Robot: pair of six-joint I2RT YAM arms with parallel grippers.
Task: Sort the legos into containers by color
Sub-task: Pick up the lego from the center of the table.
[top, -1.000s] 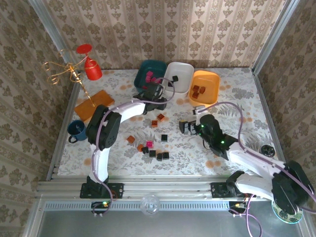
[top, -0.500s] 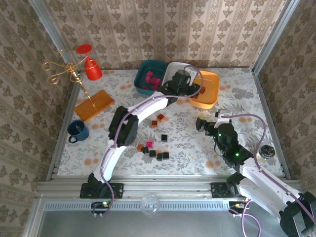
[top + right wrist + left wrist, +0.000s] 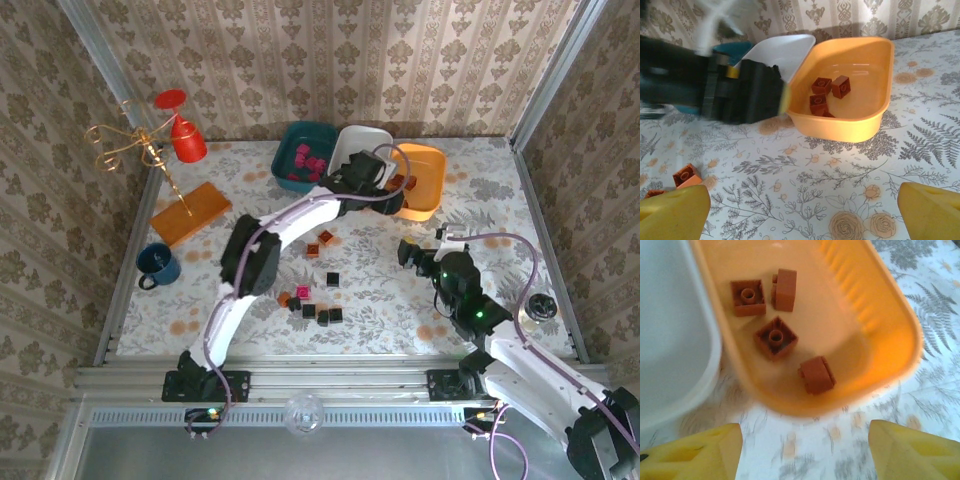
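Next, I move my left gripper back, since my left arm is reaching over the white tray [image 3: 352,143], and bring the lone black lego [image 3: 333,279] there with my right gripper.
The orange tray [image 3: 890,355] holds several reddish-brown legos [image 3: 775,337], with the white tray [image 3: 675,340] touching its left side. My left gripper [image 3: 805,455] hangs open over the tablecloth just in front of that tray, nothing between its yellow fingers [image 3: 695,455]. From above, the left gripper [image 3: 378,185] sits between the white tray [image 3: 372,137] and orange tray [image 3: 428,160]. The teal tray [image 3: 296,135] holds pink legos [image 3: 308,160]. My right gripper [image 3: 802,215] is open and empty over bare cloth, and shows from above as the right gripper [image 3: 408,250]. Loose black, orange and pink legos [image 3: 318,313] lie mid-table.
Two orange bricks [image 3: 320,243] lie behind the loose cluster. A flat orange slab [image 3: 190,212], a dark blue mug [image 3: 158,264] and a gold wire stand with one red goblet [image 3: 180,135] occupy the left side. The left arm's black wrist [image 3: 740,92] stands left of the orange tray [image 3: 840,125].
My left gripper swung right from in front of the teal tray to the orange tray's near edge. The right gripper drew back to the right.
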